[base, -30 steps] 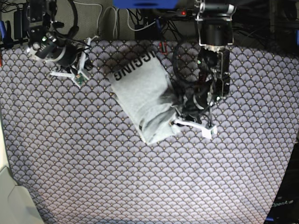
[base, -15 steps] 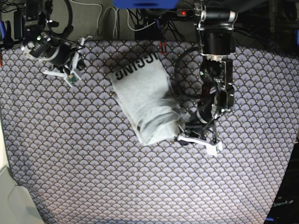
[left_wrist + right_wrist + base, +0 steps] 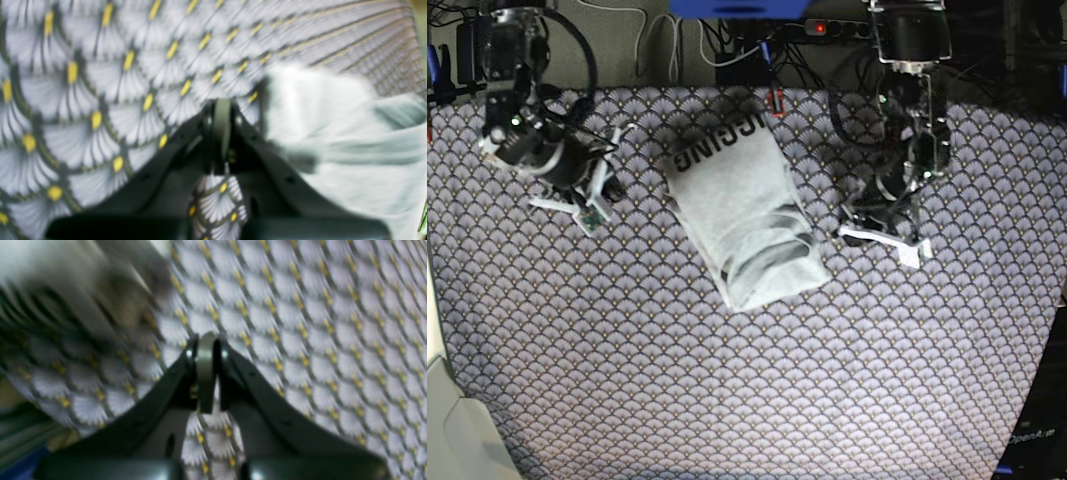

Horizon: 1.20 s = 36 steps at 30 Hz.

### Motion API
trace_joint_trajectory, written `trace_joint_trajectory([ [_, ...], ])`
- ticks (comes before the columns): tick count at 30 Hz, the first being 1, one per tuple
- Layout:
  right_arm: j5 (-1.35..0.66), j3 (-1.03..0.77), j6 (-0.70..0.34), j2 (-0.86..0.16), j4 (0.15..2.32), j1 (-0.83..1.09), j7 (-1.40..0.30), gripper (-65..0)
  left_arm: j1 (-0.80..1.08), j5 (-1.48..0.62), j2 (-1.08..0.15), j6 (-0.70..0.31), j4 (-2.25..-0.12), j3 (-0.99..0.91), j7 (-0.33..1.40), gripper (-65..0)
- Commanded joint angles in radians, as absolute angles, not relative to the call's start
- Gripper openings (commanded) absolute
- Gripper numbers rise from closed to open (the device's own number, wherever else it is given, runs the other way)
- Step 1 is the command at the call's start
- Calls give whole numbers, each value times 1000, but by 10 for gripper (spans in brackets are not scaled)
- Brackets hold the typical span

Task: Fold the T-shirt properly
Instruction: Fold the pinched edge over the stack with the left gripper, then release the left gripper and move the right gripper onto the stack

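Observation:
The folded T-shirt [image 3: 739, 205] lies slanted on the tablecloth, so next I swing its creased front end [image 3: 775, 275] round until it sits square before my left gripper backs off.
The T-shirt [image 3: 745, 218] lies folded into a narrow slanted rectangle in the middle of the tablecloth [image 3: 727, 380], with black lettering on its far end and a few creases near its front end. My left gripper [image 3: 880, 240] hovers to the right of it, apart from the cloth, shut and empty. In the left wrist view the shut left gripper [image 3: 222, 108] points at the tablecloth, and the T-shirt [image 3: 353, 156] fills the right side, blurred. My right gripper [image 3: 569, 205] is far left of the shirt. In the right wrist view the right gripper [image 3: 206, 343] is shut over bare tablecloth.
Cables and a power strip [image 3: 827, 28] run along the table's back edge. A pale flat object [image 3: 452, 430] sits at the front left corner. The tablecloth ends at a dark edge [image 3: 1042, 400] on the right.
My left gripper has pulled away from the shirt's front right corner, up and to the right, leaving the shirt lying free. My right gripper has shifted slightly toward the front.

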<state>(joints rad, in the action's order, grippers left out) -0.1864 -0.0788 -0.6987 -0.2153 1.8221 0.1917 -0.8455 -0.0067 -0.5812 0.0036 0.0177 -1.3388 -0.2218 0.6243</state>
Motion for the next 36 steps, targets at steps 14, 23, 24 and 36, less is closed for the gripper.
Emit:
trace_joint_trajectory([
  [14,-183,35,-698,-150,1801,182,-834,-650,-274,-588,104,4,-1069,-216,576,-647],
  [23,-185,51,-698,-139,1805,274,-825,-650,-387,-526,157,4,-905,-120,432,-647],
  [24,-185,47,-698,-139,1805,278,-825,-650,-387,-527,157,4,-915,-111,429,-647],
  [36,-216,-64,-698,-165,2017,280,-834,-650,-285,-527,88,5,-1362,-257,615,-647],
])
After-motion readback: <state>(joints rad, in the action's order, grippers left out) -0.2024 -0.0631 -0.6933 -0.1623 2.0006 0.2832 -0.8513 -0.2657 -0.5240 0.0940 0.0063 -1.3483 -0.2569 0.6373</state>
